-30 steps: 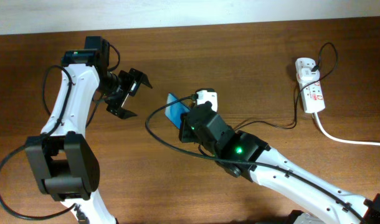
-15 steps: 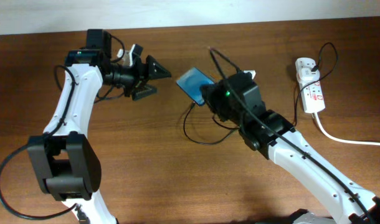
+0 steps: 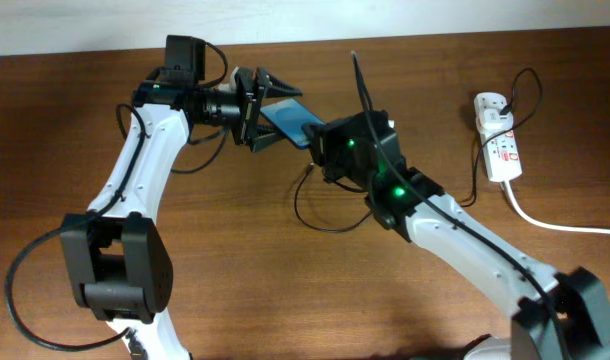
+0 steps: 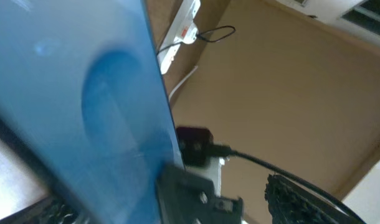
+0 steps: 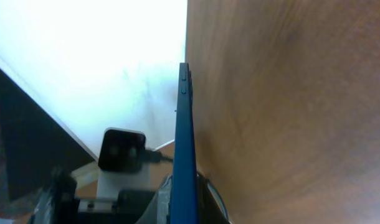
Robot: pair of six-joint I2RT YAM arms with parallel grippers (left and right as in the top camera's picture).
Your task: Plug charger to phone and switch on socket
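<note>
My left gripper should take the phone's loose end (image 3: 278,109), because my right gripper is holding the phone near the charger's cable and needs to be free for the cable's tip (image 3: 310,167).
The phone (image 3: 288,119), blue screen up, is held above the table by my right gripper (image 3: 320,148), which is shut on its right end. In the right wrist view the phone (image 5: 185,143) shows edge-on between the fingers. My left gripper (image 3: 269,110) is open, with its fingers above and below the phone's left end. The phone's screen (image 4: 71,99) covers the left part of the left wrist view. The charger's black cable (image 3: 320,222) loops on the table under the right arm, and its tip is hidden. The socket (image 3: 499,145) lies at the far right with the white plug (image 3: 490,104) in it.
The socket's thick white cord (image 3: 560,226) runs off to the right edge. The socket (image 4: 180,26) and the thin black cable (image 4: 218,32) also show at the top of the left wrist view. A thin black wire (image 3: 361,78) sticks up behind the right wrist.
My right gripper has carried the phone away from me. My left gripper has swung right and now brackets the phone's left end.
</note>
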